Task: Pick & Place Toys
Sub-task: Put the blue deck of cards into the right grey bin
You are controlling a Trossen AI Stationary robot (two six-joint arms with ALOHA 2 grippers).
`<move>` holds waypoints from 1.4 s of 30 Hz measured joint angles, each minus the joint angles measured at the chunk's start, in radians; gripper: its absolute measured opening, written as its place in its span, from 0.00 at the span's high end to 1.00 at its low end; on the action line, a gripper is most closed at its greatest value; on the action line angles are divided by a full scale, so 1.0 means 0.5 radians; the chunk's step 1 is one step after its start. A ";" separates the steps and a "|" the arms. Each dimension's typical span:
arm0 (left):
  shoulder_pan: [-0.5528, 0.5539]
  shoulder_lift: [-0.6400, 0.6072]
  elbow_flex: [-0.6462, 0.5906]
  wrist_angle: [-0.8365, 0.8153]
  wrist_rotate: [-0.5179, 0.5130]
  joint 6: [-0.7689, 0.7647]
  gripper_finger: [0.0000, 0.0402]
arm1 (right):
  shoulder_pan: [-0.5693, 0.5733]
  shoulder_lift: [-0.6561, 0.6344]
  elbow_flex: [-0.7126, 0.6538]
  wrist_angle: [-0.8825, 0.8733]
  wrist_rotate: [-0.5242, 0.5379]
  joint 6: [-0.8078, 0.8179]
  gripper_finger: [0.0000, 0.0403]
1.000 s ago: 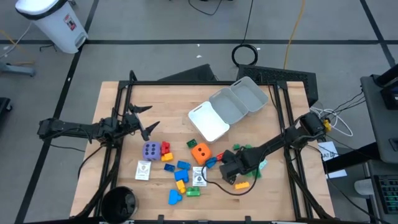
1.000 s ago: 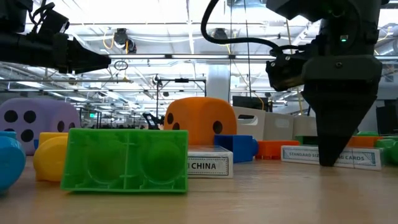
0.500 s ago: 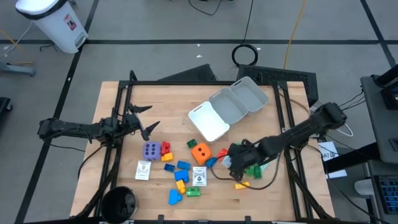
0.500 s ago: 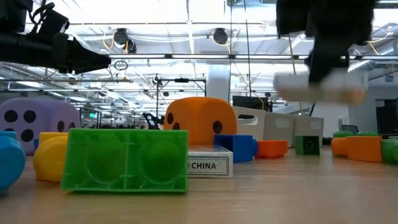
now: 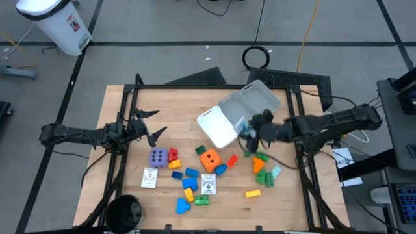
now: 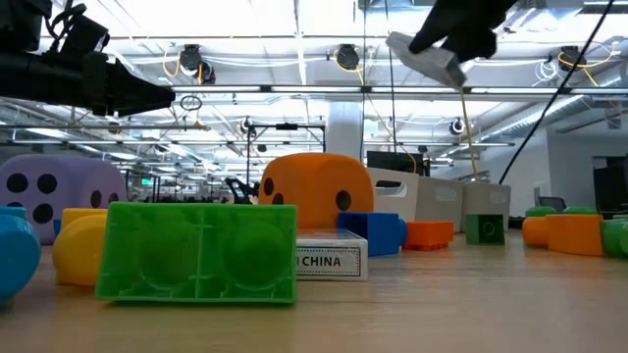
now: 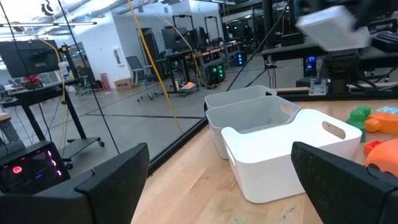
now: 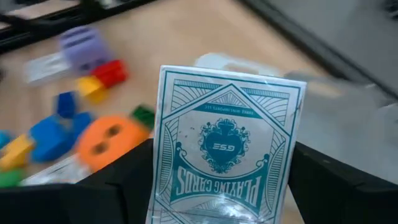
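My right gripper goes on to the far grey tray [image 5: 260, 97] and lets go inside it, because the card pack [image 5: 241, 124] is above the tray rims and that tray is empty.
My right gripper [image 5: 247, 128] is shut on a white and teal playing-card pack [image 8: 227, 149], held high over the near edge of the white tray [image 5: 218, 127]; the low view shows the pack [image 6: 427, 56] well above the table. An orange die [image 5: 208, 158], a purple die [image 5: 157, 156], two more card packs [image 5: 150, 177] [image 5: 208, 184] and several coloured bricks [image 5: 188, 182] lie on the table. My left gripper [image 5: 156, 124] waits open at the table's left, touching nothing. My right gripper pinches the card pack by its two long edges [image 8: 163, 186], at the end nearest the wrist, between its two fingers [image 8: 124, 180]. The fingers come from the table's right, slanting down, along the pack. The pack is lifted clear, its printed face toward the wrist camera.
A grey tray [image 5: 250, 104] adjoins the white tray at the far middle. Green and orange bricks [image 5: 262, 170] lie near the right arm. A black frame rail [image 5: 123, 149] runs along each side. A dark round bin [image 5: 123, 211] sits at the near left corner.
My right gripper has lifted the card pack off the table near the right front and carried it up and toward the far edge, to above the white tray. It has tipped from pointing down to slanting. The bricks it stood beside stay on the table.
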 joint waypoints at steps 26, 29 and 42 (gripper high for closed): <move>0.000 0.000 0.000 0.000 0.000 0.000 0.01 | -1.900 0.584 -0.092 0.018 -0.844 -1.042 0.32; 0.000 0.000 0.000 -0.001 0.000 0.000 0.01 | -1.942 0.669 -0.154 0.047 -0.845 -1.062 0.31; 0.000 0.000 0.000 0.000 0.000 0.000 0.01 | -1.957 0.703 -0.242 0.137 -0.840 -1.088 0.18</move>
